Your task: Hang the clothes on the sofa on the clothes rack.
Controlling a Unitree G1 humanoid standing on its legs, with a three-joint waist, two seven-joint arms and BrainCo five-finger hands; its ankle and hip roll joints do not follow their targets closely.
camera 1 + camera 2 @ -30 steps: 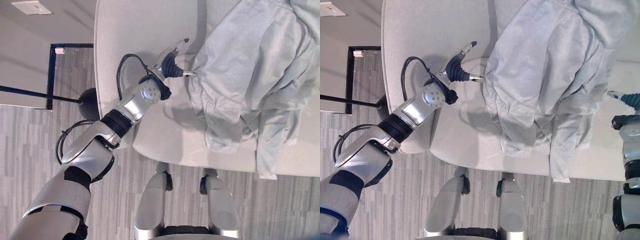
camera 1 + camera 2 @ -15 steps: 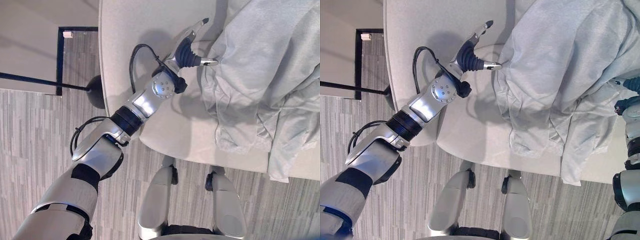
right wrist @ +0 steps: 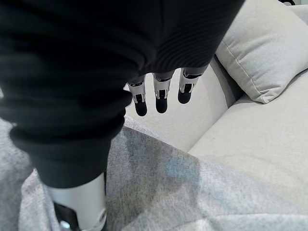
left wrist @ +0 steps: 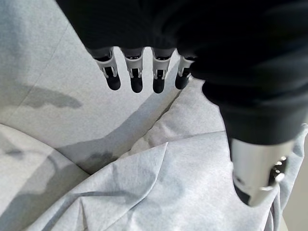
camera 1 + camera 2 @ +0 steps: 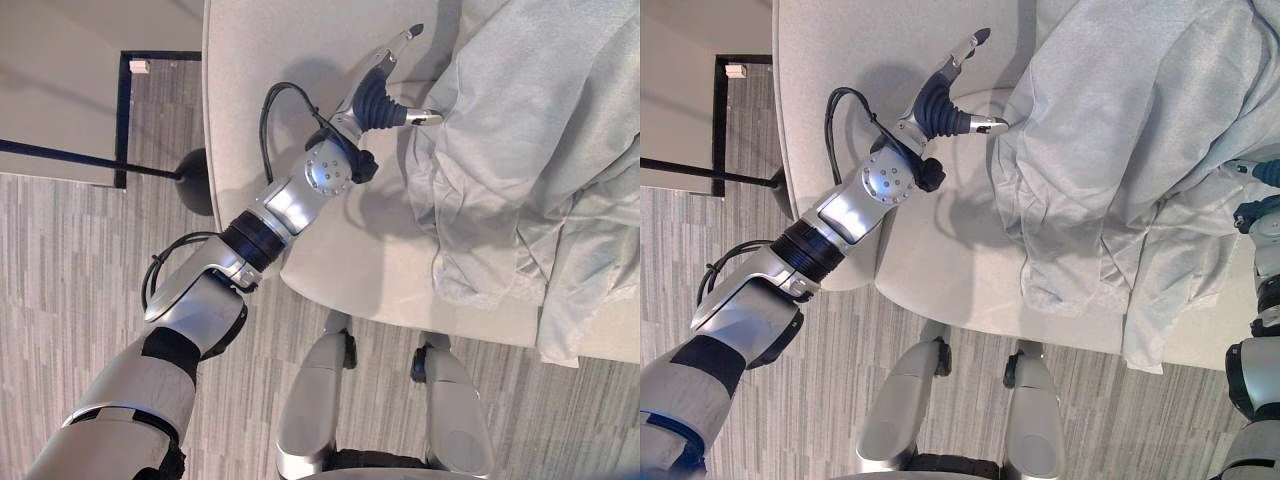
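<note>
The garment (image 5: 510, 185) has a narrow piece (image 5: 563, 318) hanging over the sofa's edge, so it will sag between the robot's hands with a sleeve dangling when the robot lifts it.
A pale grey-blue garment (image 5: 530, 150) lies crumpled over the seat and backrest of the light grey sofa (image 5: 260, 60). My left hand (image 5: 372, 100) is at the garment's left edge, open, its fingers (image 4: 134, 77) straight and pointing at the backrest crease. Its thumb (image 4: 255, 178) hovers above the cloth (image 4: 168, 192). My right hand (image 5: 1266, 173) shows at the garment's right side, by the view's edge. It is open too, its fingers (image 3: 161, 96) straight above the grey cloth (image 3: 192, 192) and holding nothing.
The rack's black pole (image 5: 60, 155) and round base (image 5: 190, 180) stand on the striped floor left of the sofa. A black-framed opening (image 5: 125, 110) is behind it. A sofa cushion (image 3: 260, 53) lies past my right hand.
The whole picture has shifted, so the camera moved. My left hand has kept to the garment's left edge and sits slightly nearer the backrest. The garment lies as before.
</note>
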